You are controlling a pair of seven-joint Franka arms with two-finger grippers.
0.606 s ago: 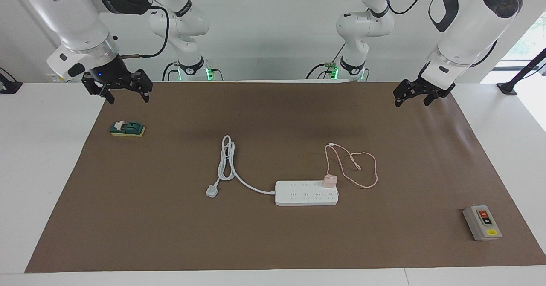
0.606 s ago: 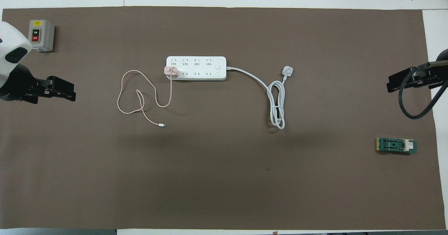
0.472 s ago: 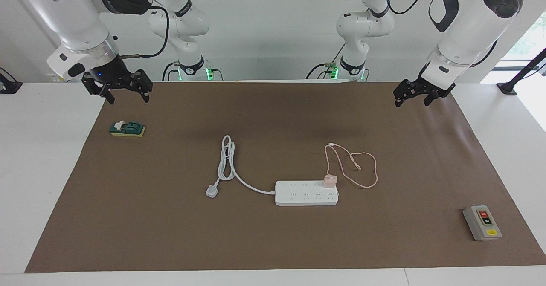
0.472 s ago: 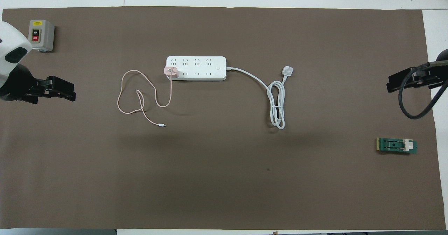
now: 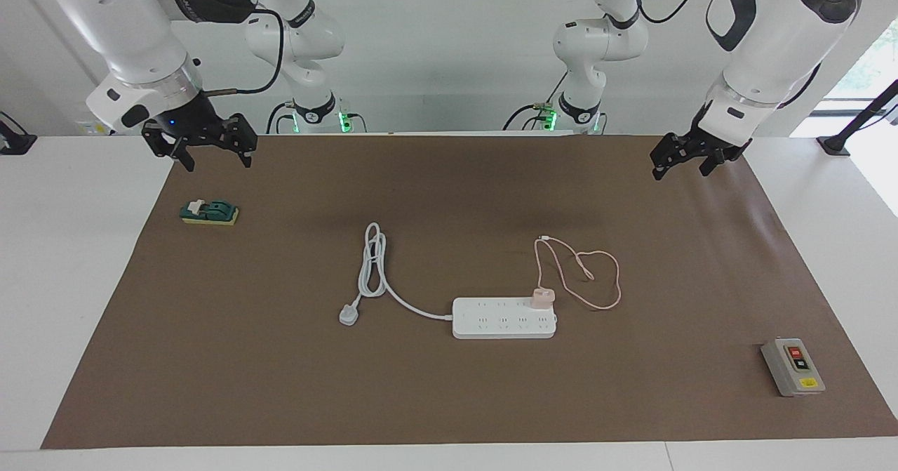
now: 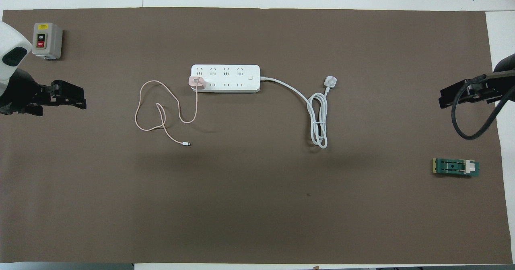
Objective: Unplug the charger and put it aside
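Observation:
The thin pink cable rests in slack loops [image 6: 164,118], so its white connector [image 6: 186,143] will hardly move when the robot carries the charger aside.
The charger [image 5: 542,297], a pale pink cube, sits plugged into the end socket of the white power strip [image 5: 504,319] nearest the left arm's end of the table; the overhead view shows the charger [image 6: 197,82] on the strip [image 6: 225,78] too. Its thin pink cable [image 5: 596,274] loops over the mat and ends in a small white connector [image 6: 186,143]. My left gripper [image 5: 679,173] hangs open and empty above the mat at the left arm's end. My right gripper [image 5: 217,166] hangs open and empty above the mat's corner at the right arm's end. Both are well away from the strip.
The strip's thick white cord ends in a white plug [image 5: 349,314] toward the right arm's end. A green switch block [image 5: 210,213] lies below the right gripper. A grey button box [image 5: 793,367] stands at the left arm's end. A brown mat [image 5: 449,401] covers the table.
Both grippers have shifted slightly, the right one a little toward the table's middle. The charger, cable and strip have not moved.

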